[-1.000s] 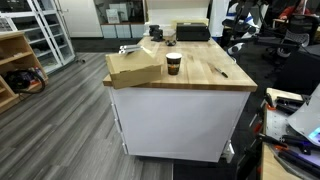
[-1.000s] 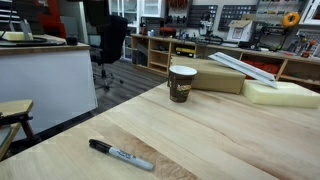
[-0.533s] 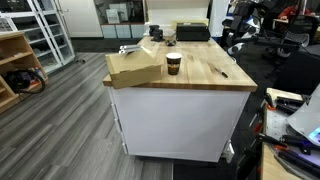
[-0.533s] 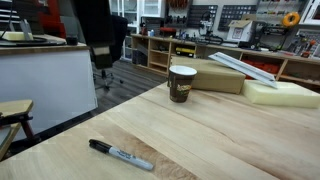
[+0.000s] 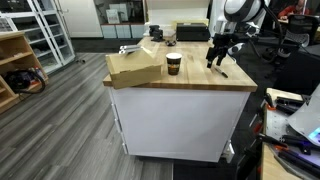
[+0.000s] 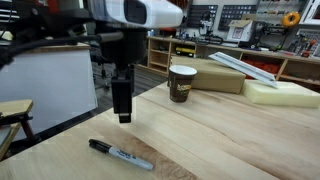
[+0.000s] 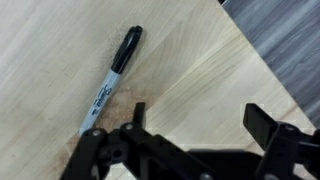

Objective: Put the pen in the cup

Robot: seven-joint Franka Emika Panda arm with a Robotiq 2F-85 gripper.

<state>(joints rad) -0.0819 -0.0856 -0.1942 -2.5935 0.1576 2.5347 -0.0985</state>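
The pen point(image 6: 120, 154) is lying at a slant outside my gripper's open fingers, so next I move back over it and turn until the fingers are on both sides of its grey label point(image 7: 102, 96).
The pen point(image 6: 120, 154), a dark marker with a grey label, lies flat on the wooden table near its edge; it also shows in the wrist view point(image 7: 111, 77) and as a thin dark line in an exterior view point(image 5: 223, 72). The brown paper cup point(image 6: 182, 83) with a white rim stands upright further along the table, also seen in an exterior view point(image 5: 173, 64). My gripper point(image 6: 122, 108) hangs above the table close to the pen, open and empty. In the wrist view its fingers point(image 7: 200, 118) are spread wide over bare wood, to the right of the pen.
A tan cardboard box point(image 5: 135, 68) lies at the table's corner beside the cup. A flat box point(image 6: 214, 75) and a pale foam block point(image 6: 280, 93) lie behind the cup. The table edge point(image 7: 262, 60) runs close to my gripper, with grey floor beyond. Shelves and chairs stand around the table.
The arm has come into both exterior views and lowered over the table near the pen. The pen and the cup have not moved.
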